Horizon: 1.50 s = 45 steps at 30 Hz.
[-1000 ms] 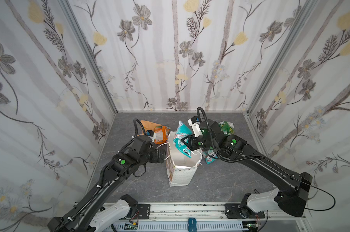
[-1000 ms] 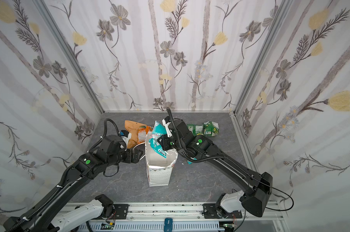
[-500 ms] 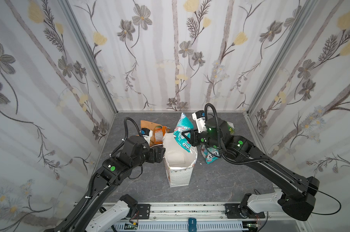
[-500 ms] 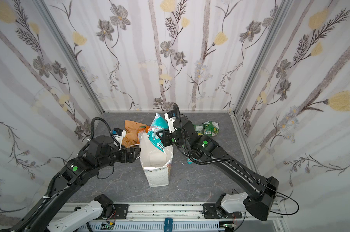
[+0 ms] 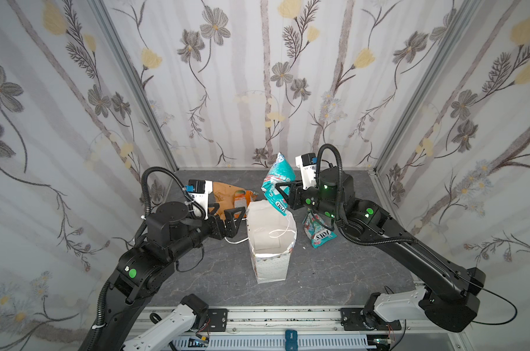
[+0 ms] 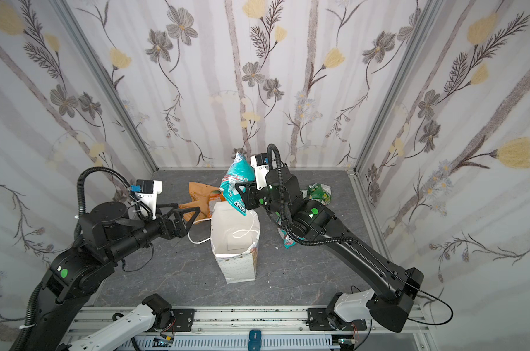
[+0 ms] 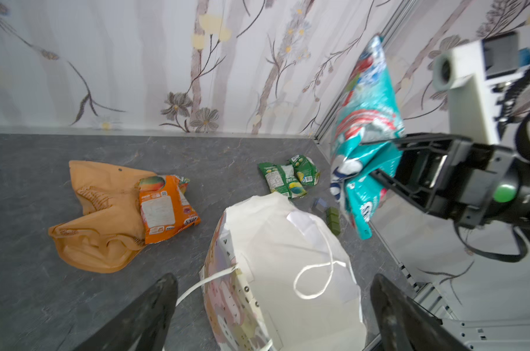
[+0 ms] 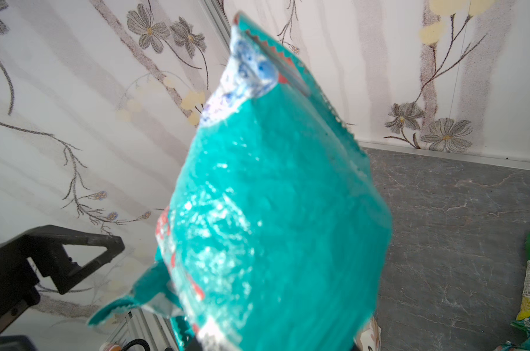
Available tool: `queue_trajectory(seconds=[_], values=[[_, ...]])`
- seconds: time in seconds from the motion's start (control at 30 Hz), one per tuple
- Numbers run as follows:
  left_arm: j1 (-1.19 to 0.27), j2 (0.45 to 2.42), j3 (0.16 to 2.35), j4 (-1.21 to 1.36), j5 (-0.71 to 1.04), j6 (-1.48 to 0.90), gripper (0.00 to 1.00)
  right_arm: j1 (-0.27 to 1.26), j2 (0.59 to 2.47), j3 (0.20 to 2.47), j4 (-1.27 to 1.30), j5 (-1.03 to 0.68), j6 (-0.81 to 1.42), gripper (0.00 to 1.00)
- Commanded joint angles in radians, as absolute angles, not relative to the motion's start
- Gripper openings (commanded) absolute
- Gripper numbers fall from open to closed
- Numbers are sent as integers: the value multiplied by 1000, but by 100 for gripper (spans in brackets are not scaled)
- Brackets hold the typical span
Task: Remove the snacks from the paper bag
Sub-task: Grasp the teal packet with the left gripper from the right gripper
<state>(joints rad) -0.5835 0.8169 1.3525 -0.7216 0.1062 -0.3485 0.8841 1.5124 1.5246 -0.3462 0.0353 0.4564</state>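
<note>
The teal packet bends in where the robot's right gripper pinches it [image 7: 370, 155], so the packet's upper end [image 5: 281, 165] will gather into a fold when the left gripper carries it.
The white paper bag [image 5: 271, 258] [image 6: 239, 264] [image 7: 288, 304] stands upright mid-table, and only a cord handle shows inside it. My right gripper [image 5: 280, 194] [image 6: 240, 193] is shut on a teal "FOX'S" packet [image 5: 277, 177] [image 6: 237, 177] [image 7: 367, 127] [image 8: 272, 212], held above the bag's back rim. My left gripper [image 5: 230, 209] [image 6: 187, 209] [image 7: 275, 282] is open just left of the bag, holding nothing. On the table lie another teal packet [image 5: 320, 232], two green packets [image 7: 285, 179] [image 6: 318, 193], an orange-white packet [image 7: 163, 206] and a tan pouch [image 7: 99, 218] [image 5: 224, 190].
An olive-green cube [image 7: 332, 218] and a small dark cube [image 7: 318, 206] sit on the grey tabletop behind the bag. One cord handle [image 5: 236, 241] sticks out in the air at the bag's left. Flowered walls close in the back and both sides.
The right gripper has risen with the teal packet, lifting it clear of the bag's mouth. The left gripper has drawn slightly away from the bag's left side. The bag has settled upright.
</note>
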Motion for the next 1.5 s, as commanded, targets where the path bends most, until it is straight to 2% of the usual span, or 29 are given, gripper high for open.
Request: queue_trajectory(seconds=[0.0, 0.2, 0.4, 0.57, 0.7, 0.9, 1.1, 1.27, 1.4, 1.47], values=[[-581, 859, 1413, -660, 133, -392, 100, 905, 1522, 1547, -307, 55, 394, 4], [-577, 970, 1523, -610, 230, -446, 100, 959, 1546, 1591, -358, 118, 320, 4], [-564, 1018, 1534, -486, 374, -516, 99, 994, 1574, 1617, -357, 54, 282, 4], [-542, 1055, 1516, -416, 429, -599, 95, 1015, 1581, 1624, -345, 22, 263, 4], [-531, 1077, 1497, -397, 440, -630, 87, 1025, 1575, 1624, -325, 5, 256, 4], [-523, 1083, 1434, -273, 534, -687, 55, 1030, 1572, 1623, -319, 3, 249, 5], [-524, 1078, 1416, -250, 544, -677, 33, 1029, 1580, 1623, -321, 0, 250, 10], [-525, 1074, 1420, -243, 543, -664, 15, 1030, 1558, 1620, -294, 0, 259, 19], [-525, 1065, 1429, -232, 543, -655, 6, 1030, 1515, 1593, -245, -25, 266, 34], [-524, 1059, 1438, -233, 539, -646, 1, 1029, 1483, 1563, -211, -32, 272, 38]])
